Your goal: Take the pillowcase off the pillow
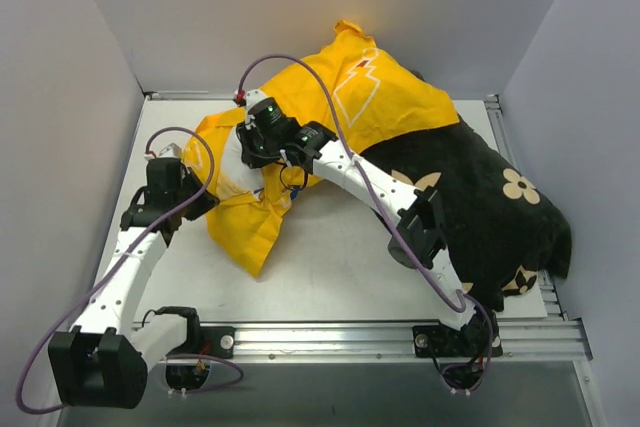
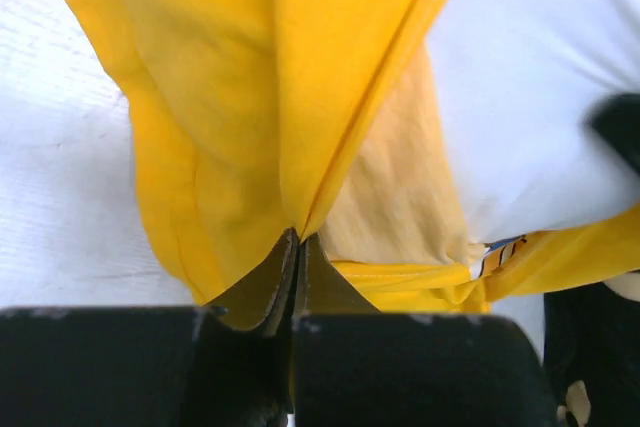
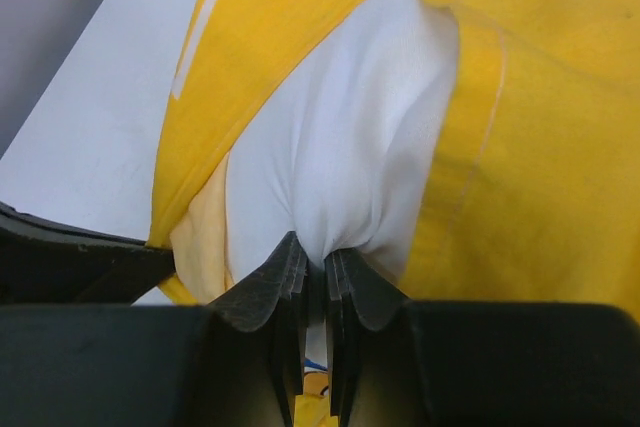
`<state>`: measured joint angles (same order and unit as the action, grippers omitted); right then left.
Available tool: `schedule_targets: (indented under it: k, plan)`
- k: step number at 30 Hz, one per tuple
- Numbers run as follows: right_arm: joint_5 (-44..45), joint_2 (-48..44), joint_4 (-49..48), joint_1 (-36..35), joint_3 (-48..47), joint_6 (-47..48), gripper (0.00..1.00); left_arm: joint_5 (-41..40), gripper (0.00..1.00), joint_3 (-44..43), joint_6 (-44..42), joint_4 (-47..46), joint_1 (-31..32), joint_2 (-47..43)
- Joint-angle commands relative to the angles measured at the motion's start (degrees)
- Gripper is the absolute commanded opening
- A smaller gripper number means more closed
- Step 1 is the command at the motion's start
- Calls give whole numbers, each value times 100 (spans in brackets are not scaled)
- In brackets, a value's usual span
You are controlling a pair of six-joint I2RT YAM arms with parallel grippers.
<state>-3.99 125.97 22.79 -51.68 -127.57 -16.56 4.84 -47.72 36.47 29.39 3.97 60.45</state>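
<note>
Only a thin pillowcase fold [image 2: 318, 197] is pinched in my left gripper, so that gripper should gather up the pillowcase opening's near end [image 2: 425, 272] before my right gripper pulls the white pillow.
The yellow pillowcase [image 1: 380, 97] lies across the back and left of the table, with a loose flap [image 1: 250, 227] reaching forward. A patch of the white pillow [image 1: 238, 179] shows at its open end. My left gripper [image 1: 200, 199] is shut on a fold of the pillowcase [image 2: 240, 127] near that open end. My right gripper [image 1: 250, 152] is shut on a pinch of the white pillow [image 3: 340, 167], with yellow fabric [image 3: 540, 147] on both sides of it.
A black pillow with tan flowers [image 1: 490, 217] fills the right half of the table, partly under the pillowcase. Grey walls close in the left, back and right. A metal rail [image 1: 340, 339] runs along the near edge.
</note>
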Motion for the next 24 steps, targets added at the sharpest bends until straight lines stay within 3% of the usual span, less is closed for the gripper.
schedule_targets:
  k: [1,2,6,9,10,13,17,21,24]
  plan:
    - [-840,181,-828,9,-409,-444,0,-484,2,220,88,480,-54,-418]
    - [-980,234,-898,61,-374,-488,0,-301,5,220,115,472,-63,-507]
    - [-1060,209,-1232,132,64,-647,0,17,44,53,404,463,60,-1034]
    - [-1034,121,-1408,184,293,-743,0,-149,68,-140,782,436,349,-1184]
    - [-1034,103,-1417,193,311,-761,0,-455,72,-184,1026,445,490,-1175]
    - [-1025,77,-1435,211,329,-805,0,-1334,80,-299,1615,454,1087,-940]
    - [-963,59,-1435,220,382,-867,0,-2589,83,-369,2539,673,1571,-535]
    - [-972,41,-1426,237,443,-937,0,-2901,84,-211,3348,753,1651,-262]
    - [-955,24,-1435,255,470,-946,0,-2875,82,-185,3428,700,1669,-7]
